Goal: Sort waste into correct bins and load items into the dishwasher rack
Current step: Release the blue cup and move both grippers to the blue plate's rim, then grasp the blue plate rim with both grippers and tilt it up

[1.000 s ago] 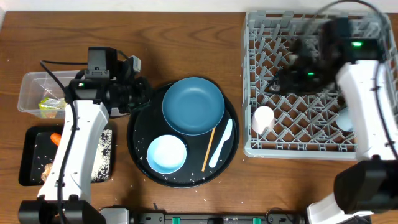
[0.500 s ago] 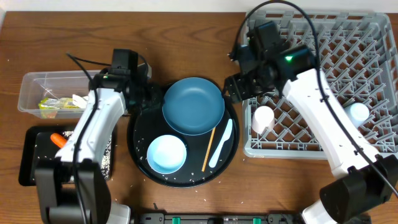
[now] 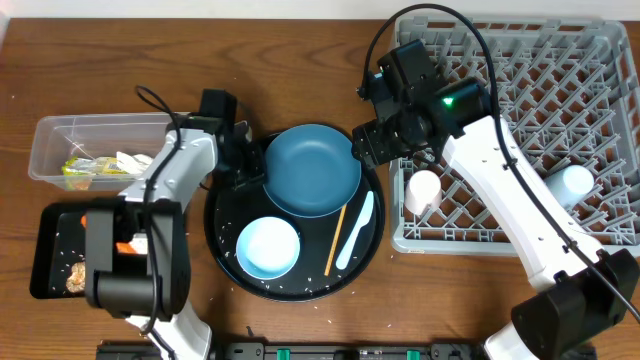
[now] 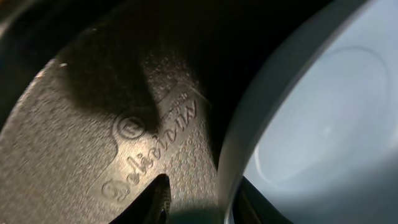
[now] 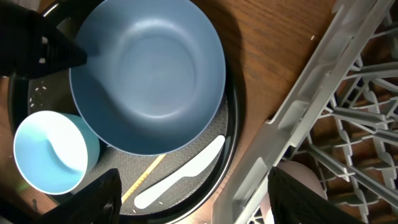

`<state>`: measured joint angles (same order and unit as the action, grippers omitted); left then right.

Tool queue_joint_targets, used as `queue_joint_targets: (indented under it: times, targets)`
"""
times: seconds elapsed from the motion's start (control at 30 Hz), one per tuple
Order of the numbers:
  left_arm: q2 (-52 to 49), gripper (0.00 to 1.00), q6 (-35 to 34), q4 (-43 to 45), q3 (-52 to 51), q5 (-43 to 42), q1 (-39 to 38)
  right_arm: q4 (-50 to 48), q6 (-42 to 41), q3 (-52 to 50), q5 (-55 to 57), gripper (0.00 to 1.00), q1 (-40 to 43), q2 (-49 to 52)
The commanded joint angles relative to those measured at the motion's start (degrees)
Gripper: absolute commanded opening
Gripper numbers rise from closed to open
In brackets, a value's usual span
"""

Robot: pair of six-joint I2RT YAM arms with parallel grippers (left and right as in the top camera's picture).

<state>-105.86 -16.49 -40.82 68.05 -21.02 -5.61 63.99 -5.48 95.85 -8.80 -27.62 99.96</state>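
Observation:
My left gripper is at the plate's rim (image 3: 268, 165) farthest from the rack. It should lift the plate so that my right gripper can take the opposite rim (image 3: 357, 174).
The dark blue plate (image 3: 311, 170) lies on the round black tray (image 3: 222, 215), beside the pale blue bowl (image 3: 268, 248), the knife (image 3: 356, 232) and the chopstick (image 3: 335, 240). My left gripper (image 3: 247, 165) is open at the plate's left rim; in the left wrist view the rim (image 4: 231, 180) stands between the fingers, with a gap on the left side. My right gripper (image 5: 199, 205) hangs open and empty over the tray's right edge and the rack's left wall. The grey rack (image 3: 500, 240) holds a pink cup (image 3: 422, 190) and a light blue cup (image 3: 575, 182).
A clear tub (image 3: 50, 135) at the far left holds a yellow-green wrapper (image 3: 85, 168) and white tissue (image 3: 127, 160). Below it a flat black tray (image 3: 50, 262) carries a carrot (image 3: 92, 220) and a brown lump (image 3: 75, 277), partly under my left arm. Rice grains dot the round tray.
The left gripper moved down to the plate's rim and opened. The right arm swung from the rack's back right to its left edge, leaving the light blue cup in the rack.

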Motion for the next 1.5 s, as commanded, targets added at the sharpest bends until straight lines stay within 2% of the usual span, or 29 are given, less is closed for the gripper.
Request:
queue_joint_targets:
  times: [0.0, 0.27, 0.37, 0.4, 0.43, 0.63, 0.77, 1.17, 1.47]
  targets:
    - [-1.0, 0.33, -0.3, 0.7, -0.3, 0.5, -0.9, -0.1, -0.5, 0.7, 1.1, 0.68, -0.4, 1.0]
    - [-1.3, 0.32, -0.3, 2.5, -0.3, 0.8, -2.5, -0.1, -0.5, 0.7, 1.1, 0.67, -0.5, 2.5]
    - [-1.3, 0.19, -0.3, 2.4, -0.3, 1.2, -2.5, -0.1, -0.5, 0.7, 1.1, 0.67, -0.5, 2.5]
    - [-1.3, 0.10, -0.3, 2.4, -0.3, 1.2, -2.5, -0.1, -0.5, 0.7, 1.1, 0.67, -0.5, 2.5]
    - [-1.3, 0.06, -0.3, 2.4, -0.3, 1.2, -2.5, -0.1, -0.5, 0.7, 1.1, 0.68, -0.5, 2.5]
    - [-1.3, 0.06, -0.7, 2.4, -0.3, 1.2, -2.5, 0.1, -0.5, 0.6, 1.1, 0.70, -0.5, 2.6]
    - [0.1, 0.06, -0.7, 2.3, 0.0, 1.2, -1.9, -0.1, -1.0, 0.6, 1.0, 0.68, -0.3, 2.6]
    - [17.2, 0.06, -0.8, -2.4, 0.2, 0.9, -1.9, -3.2, -0.9, 0.5, 1.0, 0.66, -0.2, 4.1]
    - [20.2, 0.06, -0.7, -8.3, 0.2, 0.9, -1.9, -7.5, -0.9, 0.5, -0.7, 0.66, -0.2, 6.6]
